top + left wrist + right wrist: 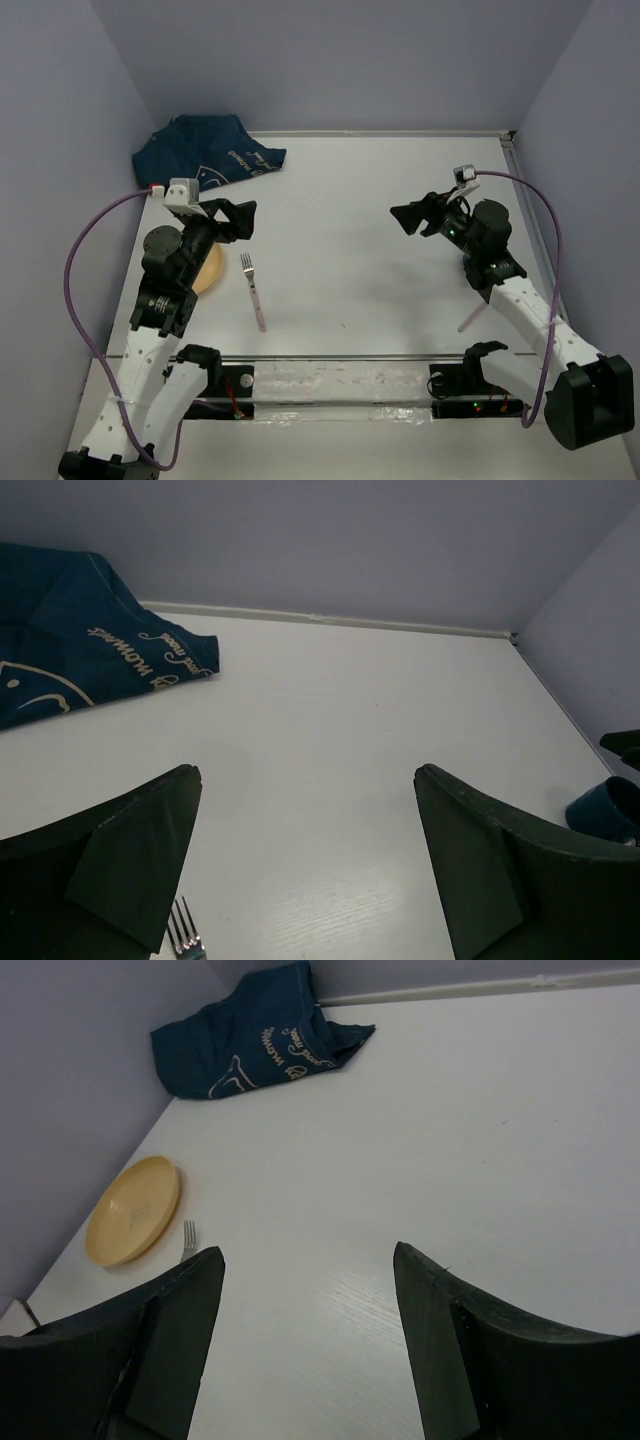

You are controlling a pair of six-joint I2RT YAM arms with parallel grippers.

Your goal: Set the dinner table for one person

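Observation:
The dark blue cloth's near edge (208, 1094) lies clear of the yellow plate. My open left gripper should now go toward that edge and close there.
The white dinner table (350, 190) fills the top view. A yellow plate (210, 270) lies at the left, partly under my left arm, and shows whole in the right wrist view (132, 1210). A fork (254, 290) with a pink handle lies just right of it, tines pointing away; its tines show in both wrist views (185, 935) (188, 1237). My left gripper (247, 220) is open and empty above the table, just beyond the fork (305, 775). My right gripper (401, 220) is open and empty at mid-right, facing left (308, 1255).
A crumpled dark blue cloth (205, 155) with white script lies at the far left corner. A pink stick-like handle (470, 318) pokes out beside my right arm. A dark blue rounded object (603, 810) sits by the right arm. Walls bound three sides.

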